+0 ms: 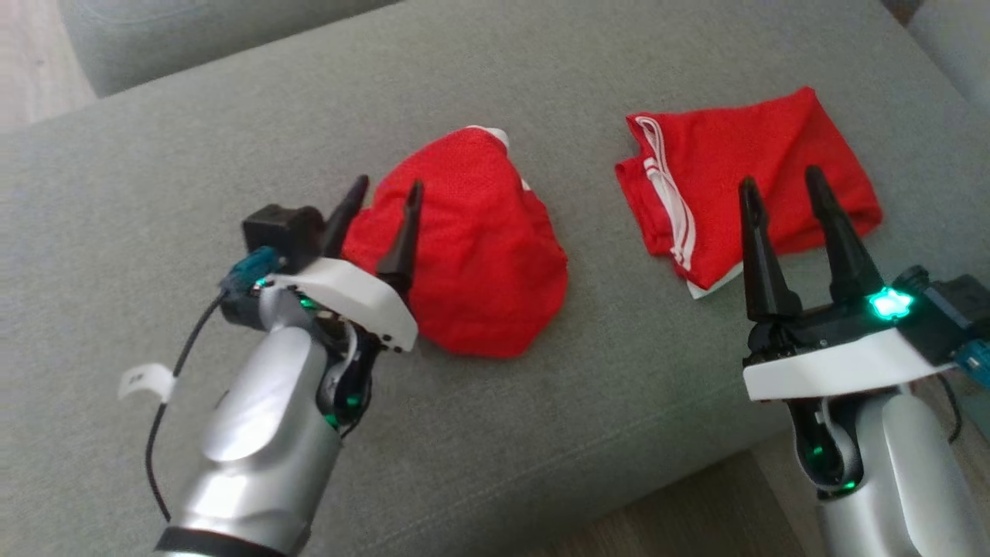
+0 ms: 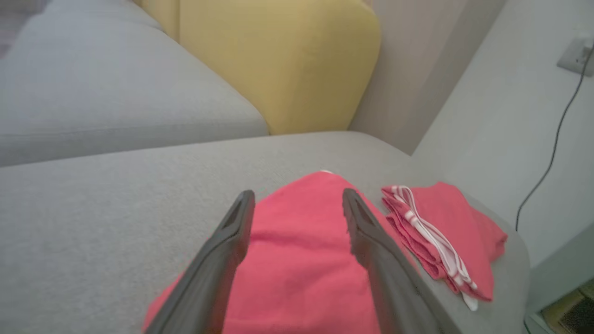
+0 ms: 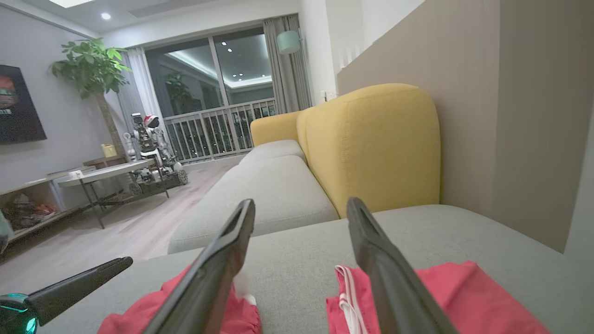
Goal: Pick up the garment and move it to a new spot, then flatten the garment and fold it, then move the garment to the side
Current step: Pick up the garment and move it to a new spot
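Note:
I expect the red mesh garment (image 1: 484, 251) to open out to a hidden white piece when I pull it, because white shows at the heap's far edge (image 1: 493, 135).
A red mesh garment (image 1: 472, 255) lies bunched in a rounded heap in the middle of the grey sofa seat (image 1: 155, 193). My left gripper (image 1: 390, 182) is open over the heap's left edge, and nothing sits between its fingers. In the left wrist view the garment (image 2: 301, 260) spreads under the left gripper (image 2: 297, 194). A second red garment with white stripes (image 1: 742, 178) lies folded to the right. My right gripper (image 1: 780, 178) is open above its near edge and holds nothing. The right wrist view shows the right gripper (image 3: 301, 203) between both red pieces.
The seat's front edge drops to the wooden floor (image 1: 696, 518) close to my arms. A yellow back cushion (image 2: 278, 60) and a wall with a hanging cable (image 2: 552, 153) stand behind the seat. Another grey seat (image 2: 93, 93) adjoins it on the left.

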{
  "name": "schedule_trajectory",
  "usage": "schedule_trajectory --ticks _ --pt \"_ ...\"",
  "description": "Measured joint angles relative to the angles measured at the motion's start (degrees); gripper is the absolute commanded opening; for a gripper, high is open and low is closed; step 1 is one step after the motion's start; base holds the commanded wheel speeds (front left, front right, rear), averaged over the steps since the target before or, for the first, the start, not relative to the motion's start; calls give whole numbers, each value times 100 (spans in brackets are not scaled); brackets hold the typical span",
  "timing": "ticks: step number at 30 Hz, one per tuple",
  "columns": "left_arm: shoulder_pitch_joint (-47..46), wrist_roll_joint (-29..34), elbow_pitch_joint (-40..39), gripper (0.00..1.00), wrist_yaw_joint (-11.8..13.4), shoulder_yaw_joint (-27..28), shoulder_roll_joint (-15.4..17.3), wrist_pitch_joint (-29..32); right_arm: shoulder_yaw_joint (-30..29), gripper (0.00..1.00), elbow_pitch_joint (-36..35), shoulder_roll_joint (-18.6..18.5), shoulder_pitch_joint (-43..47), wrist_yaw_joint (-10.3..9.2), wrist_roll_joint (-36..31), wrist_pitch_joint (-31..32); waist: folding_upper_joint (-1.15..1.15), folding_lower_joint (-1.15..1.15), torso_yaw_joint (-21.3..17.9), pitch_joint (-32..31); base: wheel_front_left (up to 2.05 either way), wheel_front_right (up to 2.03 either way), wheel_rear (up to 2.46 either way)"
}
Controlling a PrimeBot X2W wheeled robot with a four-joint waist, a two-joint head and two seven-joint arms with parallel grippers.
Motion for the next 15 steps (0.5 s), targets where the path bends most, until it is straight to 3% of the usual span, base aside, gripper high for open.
schedule_trajectory --ticks 8,12,15 --pt "453 65 -436 100 -12 443 387 -312 3 100 -1 0 120 0 -34 56 0 0 479 -282 0 0 0" --pt "1556 422 -1512 100 -21 891 653 -313 1 100 153 1 477 0 34 121 0 0 834 -517 0 0 0" --pt "2284 480 -2076 100 -5 1204 559 -313 14 100 236 1 642 0 23 137 0 0 1001 -666 0 0 0"
